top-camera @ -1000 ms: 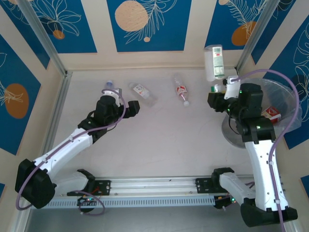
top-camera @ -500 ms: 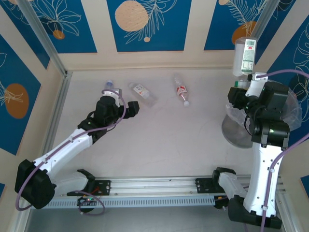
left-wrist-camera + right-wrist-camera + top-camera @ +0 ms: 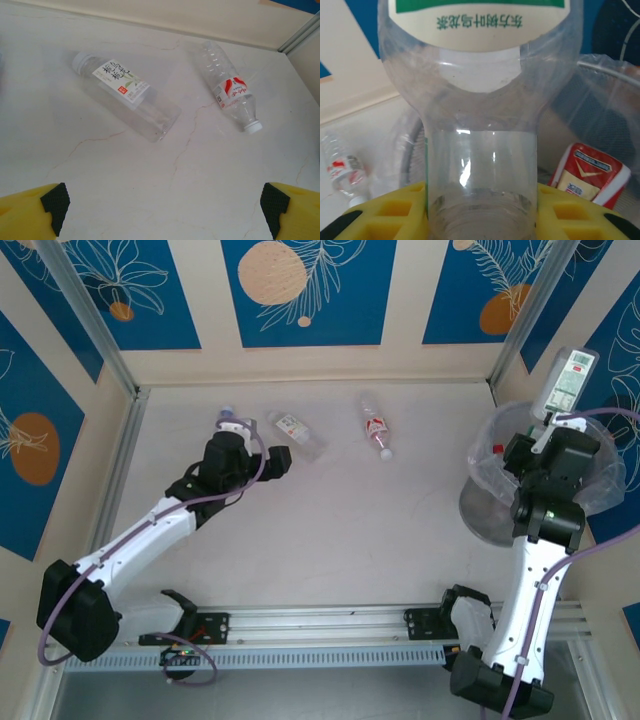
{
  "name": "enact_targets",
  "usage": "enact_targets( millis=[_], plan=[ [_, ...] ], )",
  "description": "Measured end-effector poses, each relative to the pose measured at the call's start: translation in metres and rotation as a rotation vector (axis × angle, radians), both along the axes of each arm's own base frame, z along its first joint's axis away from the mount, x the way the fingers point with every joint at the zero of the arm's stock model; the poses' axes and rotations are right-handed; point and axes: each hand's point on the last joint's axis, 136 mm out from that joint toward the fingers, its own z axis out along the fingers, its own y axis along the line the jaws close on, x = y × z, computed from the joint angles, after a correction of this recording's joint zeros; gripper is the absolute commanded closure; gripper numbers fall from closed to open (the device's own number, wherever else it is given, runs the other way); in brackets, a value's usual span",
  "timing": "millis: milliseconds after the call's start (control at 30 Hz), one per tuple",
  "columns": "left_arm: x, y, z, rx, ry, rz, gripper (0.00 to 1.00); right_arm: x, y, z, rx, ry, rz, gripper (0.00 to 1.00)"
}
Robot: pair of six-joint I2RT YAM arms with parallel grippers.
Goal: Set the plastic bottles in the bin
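Observation:
The green-labelled bottle's held end (image 3: 550, 412) is inside the bin's rim with clear space below, so the robot's right gripper should keep going over the bin's opening (image 3: 514, 422) and let go there.
My right gripper (image 3: 545, 425) (image 3: 482, 210) is shut on the neck of a clear plastic bottle with a green and white label (image 3: 566, 383) (image 3: 480, 150), held tipped over with its base pointing away from the gripper, above the bin (image 3: 485, 515) (image 3: 610, 100) at the right. A red and white box (image 3: 590, 175) lies inside the bin. On the table lie a clear bottle with a white label (image 3: 296, 433) (image 3: 125, 100) and a clear one with a red label (image 3: 376, 427) (image 3: 231, 95). My left gripper (image 3: 258, 445) (image 3: 165, 210) hangs open just short of the white-labelled bottle, nothing between its fingers. A third bottle with a pale cap (image 3: 228, 418) lies beside that wrist.
Cream walls with blue panels close the table at the back and both sides, with metal posts (image 3: 90, 330) in the corners. The bin stands against the right wall. A rail (image 3: 320, 625) with both arm bases runs along the near edge.
My right arm has swung to the right, carrying the green-labelled bottle from the back of the table to above the bin. The left arm has shifted only slightly.

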Motion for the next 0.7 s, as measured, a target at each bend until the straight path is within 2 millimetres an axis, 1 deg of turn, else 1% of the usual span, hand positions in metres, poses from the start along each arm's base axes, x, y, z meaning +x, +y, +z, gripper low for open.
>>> enact_targets(
  millis=[100, 167, 300, 367, 400, 467, 500, 600, 700],
  plan=[
    [0.003, -0.004, 0.003, 0.001, 0.001, -0.012, 0.01, -0.003, -0.008, -0.009, -0.015, 0.004, -0.050, 1.00],
    [0.004, -0.006, 0.002, -0.001, 0.005, -0.020, 0.01, -0.003, -0.013, -0.012, -0.024, 0.002, -0.072, 1.00],
    [0.004, -0.007, -0.005, 0.000, 0.029, -0.021, 0.01, 0.000, -0.018, -0.015, -0.021, -0.009, -0.095, 0.99],
    [0.003, -0.007, -0.006, -0.004, 0.037, -0.018, 0.01, 0.002, -0.019, -0.015, -0.015, -0.018, -0.101, 0.92],
    [0.003, -0.008, -0.006, -0.006, 0.038, -0.017, 0.01, 0.003, -0.020, -0.015, -0.011, -0.021, -0.105, 0.83],
    [0.004, -0.007, -0.006, -0.010, 0.041, -0.013, 0.01, 0.003, -0.020, -0.019, -0.001, -0.019, -0.109, 0.62],
    [0.004, -0.007, -0.007, -0.010, 0.042, -0.012, 0.01, 0.003, -0.020, -0.020, 0.005, -0.018, -0.111, 0.55],
    [0.004, -0.008, -0.007, -0.010, 0.044, -0.012, 0.01, 0.003, -0.019, -0.024, 0.027, -0.014, -0.116, 0.42],
    [0.004, -0.008, -0.008, -0.009, 0.047, -0.011, 0.01, 0.003, -0.017, -0.025, 0.046, -0.018, -0.113, 0.37]
  ],
)
